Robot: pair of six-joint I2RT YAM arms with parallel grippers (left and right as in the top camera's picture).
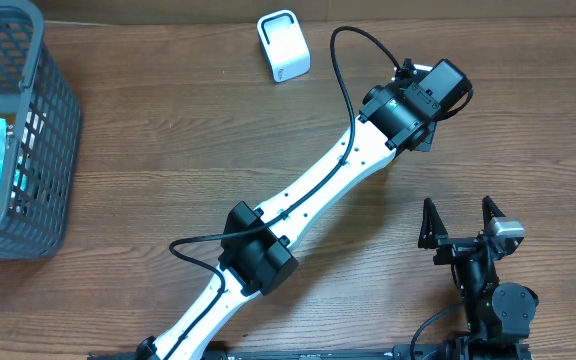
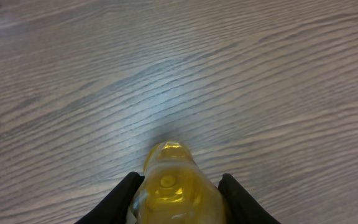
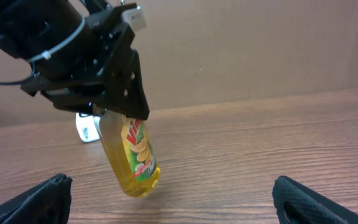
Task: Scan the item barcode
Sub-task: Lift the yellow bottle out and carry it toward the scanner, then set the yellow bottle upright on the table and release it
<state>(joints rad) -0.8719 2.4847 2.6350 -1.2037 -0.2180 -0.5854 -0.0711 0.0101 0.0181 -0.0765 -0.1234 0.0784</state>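
Observation:
The yellow bottle's base (image 3: 143,187) points down above a clear spot of wooden table (image 3: 145,205). My left gripper should keep going down until the bottle's base rests there, then let go.
A yellow bottle (image 3: 131,158) with a green and red label hangs tilted, base down, close to the wooden table. My left gripper (image 3: 124,111) is shut on its upper part. In the left wrist view the bottle (image 2: 176,186) fills the gap between the black fingers (image 2: 122,198). From overhead my left gripper (image 1: 420,135) covers the bottle, right of centre toward the back of the table. My right gripper (image 1: 458,206) rests near the front right edge, open and holding nothing, facing the bottle (image 3: 169,186). No barcode shows.
A small white box-shaped device (image 1: 283,45) stands at the back centre, also behind the bottle in the right wrist view (image 3: 87,129). A grey mesh basket (image 1: 43,120) with packaged items sits at the far left. The left arm (image 1: 308,190) crosses the table diagonally.

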